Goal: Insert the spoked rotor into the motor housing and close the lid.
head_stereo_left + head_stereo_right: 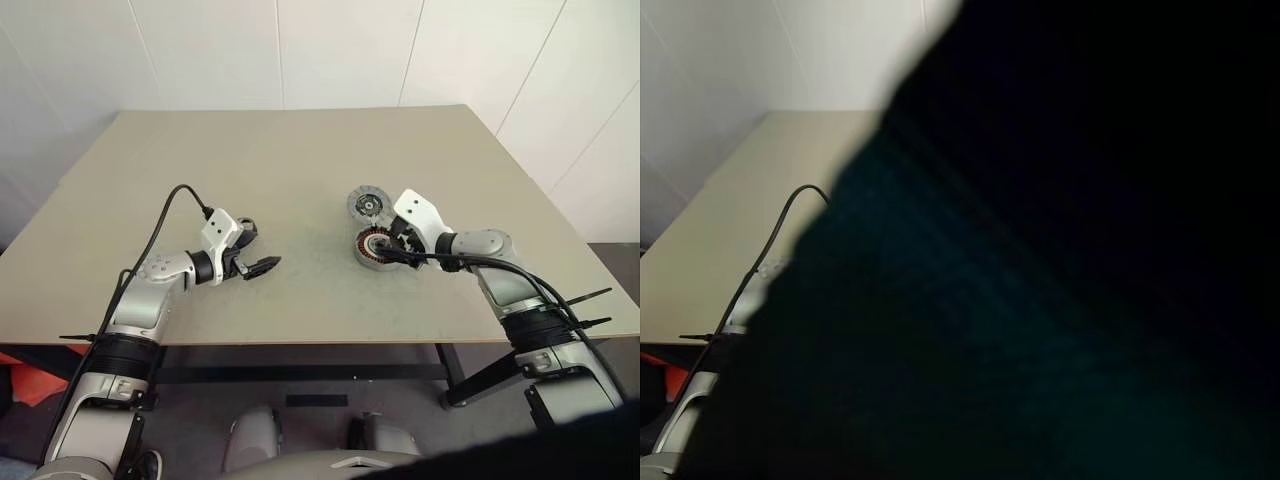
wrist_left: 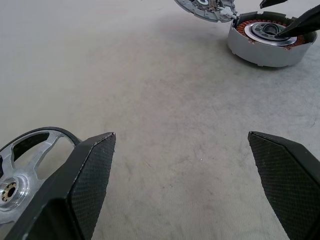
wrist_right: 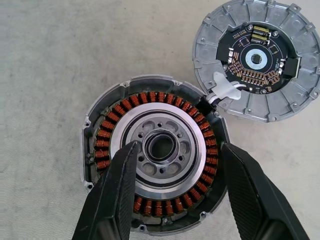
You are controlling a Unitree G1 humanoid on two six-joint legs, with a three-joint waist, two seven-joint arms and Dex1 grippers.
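My gripper will reveal a brass stem hidden underneath when it lifts the spoked rotor, because a brass ring [image 2: 9, 192] shows in the middle of the spoked rotor [image 2: 26, 174].
The motor housing [image 3: 102, 145], a round grey cup with copper windings around a pale centre, lies on the table right of middle. My right gripper [image 3: 180, 146] hangs open just above it, its fingers [image 3: 120, 195] apart on either side of the central hub, holding nothing. The lid [image 3: 257, 102] lies flat just behind the housing, its circuit-board side up, joined to the housing's rim by a small white piece. My left gripper [image 2: 181, 135] is open and empty low over the table at the left. The spoked rotor [image 2: 20, 170] lies flat right beside one of its fingers [image 2: 85, 185].
The beige table [image 1: 300, 160] has wide bare surface between the two grippers and towards its far edge. A black cable [image 1: 165, 215] arches over my left forearm. White walls stand behind the table.
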